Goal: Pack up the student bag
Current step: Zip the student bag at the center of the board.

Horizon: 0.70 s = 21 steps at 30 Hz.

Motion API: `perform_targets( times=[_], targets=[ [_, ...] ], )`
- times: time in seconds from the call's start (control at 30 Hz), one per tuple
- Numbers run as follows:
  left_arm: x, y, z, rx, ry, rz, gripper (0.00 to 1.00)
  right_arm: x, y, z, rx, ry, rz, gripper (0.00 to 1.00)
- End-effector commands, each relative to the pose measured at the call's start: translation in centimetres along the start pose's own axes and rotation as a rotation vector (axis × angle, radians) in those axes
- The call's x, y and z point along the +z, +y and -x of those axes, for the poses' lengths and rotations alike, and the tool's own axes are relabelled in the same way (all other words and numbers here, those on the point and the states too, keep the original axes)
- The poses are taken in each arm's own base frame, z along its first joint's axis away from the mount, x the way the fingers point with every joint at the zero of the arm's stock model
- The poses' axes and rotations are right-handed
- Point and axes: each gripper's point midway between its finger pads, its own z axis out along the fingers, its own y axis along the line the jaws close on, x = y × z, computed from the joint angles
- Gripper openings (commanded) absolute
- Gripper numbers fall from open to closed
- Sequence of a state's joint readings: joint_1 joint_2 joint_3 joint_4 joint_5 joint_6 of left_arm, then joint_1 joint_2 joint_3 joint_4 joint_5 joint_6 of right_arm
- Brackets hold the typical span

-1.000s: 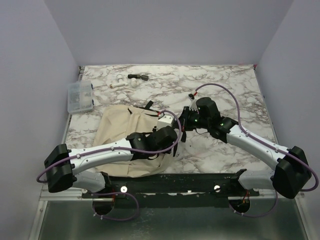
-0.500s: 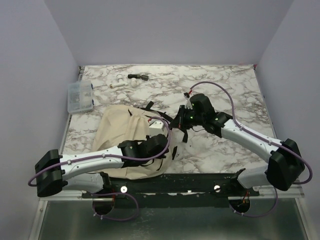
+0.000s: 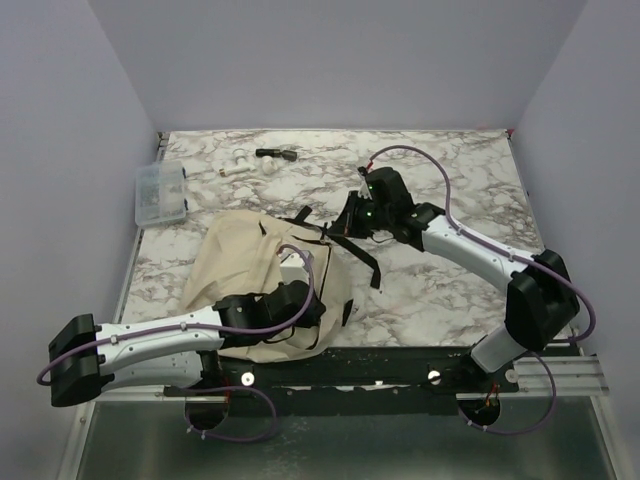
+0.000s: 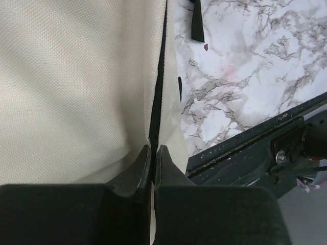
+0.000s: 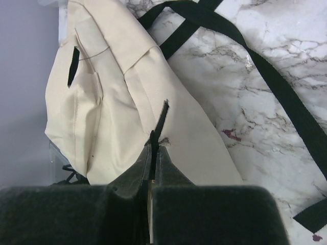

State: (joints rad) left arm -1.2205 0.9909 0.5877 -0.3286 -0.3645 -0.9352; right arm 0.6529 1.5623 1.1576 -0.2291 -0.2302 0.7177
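Observation:
The student bag is lying crooked over the black bar, so my right gripper needs to leave the bag's zipper pull tab, grab the bag's zipper line (image 3: 327, 264) and pull the bag to the middle.
The student bag (image 3: 240, 262), a soft beige canvas backpack, lies flat on the marble table at centre left. It also shows in the left wrist view (image 4: 76, 87) and the right wrist view (image 5: 107, 97). My left gripper (image 3: 316, 306) rests on the bag's near right edge. Its jaws (image 4: 153, 149) are shut on the black zipper line (image 4: 159, 87). My right gripper (image 3: 349, 215) is at the bag's far right corner. Its jaws (image 5: 155, 140) are shut on the thin black pull tab (image 5: 162, 115) of the bag's zipper. A long black strap (image 3: 362, 255) trails across the table.
A small clear plastic box (image 3: 160, 193) stands at the far left edge. Small white pieces (image 3: 240, 165) and a black item (image 3: 277, 153) lie at the back. The black mounting rail (image 4: 255, 148) runs along the near table edge.
My right gripper has moved back and left, drawing the zipper pull with it. My left arm has drawn back toward the near left, staying on the bag.

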Motion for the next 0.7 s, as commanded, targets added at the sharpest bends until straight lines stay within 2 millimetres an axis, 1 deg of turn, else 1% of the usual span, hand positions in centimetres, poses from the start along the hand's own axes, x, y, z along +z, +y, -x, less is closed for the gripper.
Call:
perform_targets(
  times=[0.0,0.07,0.23,0.3,0.37,0.47,0.6,0.67],
  targets=[
    [-1.0,1.0,-4.9,0.061,0.191,-0.029,0.0,0.8,2.2,6.7,-0.02,-0.188,0.069,0.0],
    [-1.0,0.6,-4.9,0.071,0.192,-0.049,0.0,1.7,2.4,6.7,-0.038,-0.171,0.087,0.0],
    [-0.6,-0.6,-4.8,0.08,0.184,-0.113,0.0,3.8,1.0,7.0,-0.077,-0.154,0.031,0.0],
    [-0.4,-0.9,-4.9,0.076,0.183,-0.127,0.0,4.6,0.8,6.9,-0.109,-0.135,0.024,0.0],
    [-0.3,-1.8,-4.7,0.063,0.177,-0.161,0.0,4.8,0.6,6.8,-0.14,-0.121,0.02,0.0],
    [-0.4,-3.6,-4.1,0.049,0.158,-0.245,0.0,4.9,-0.1,6.7,-0.186,-0.095,-0.02,0.0],
    [-0.1,-5.1,-3.4,0.029,0.146,-0.313,0.0,5.3,-0.9,6.4,-0.234,-0.058,-0.05,0.0],
    [0.2,-5.8,-2.8,0.008,0.15,-0.341,0.0,5.3,-1.7,6.3,-0.243,-0.042,-0.094,0.0]
  ],
)
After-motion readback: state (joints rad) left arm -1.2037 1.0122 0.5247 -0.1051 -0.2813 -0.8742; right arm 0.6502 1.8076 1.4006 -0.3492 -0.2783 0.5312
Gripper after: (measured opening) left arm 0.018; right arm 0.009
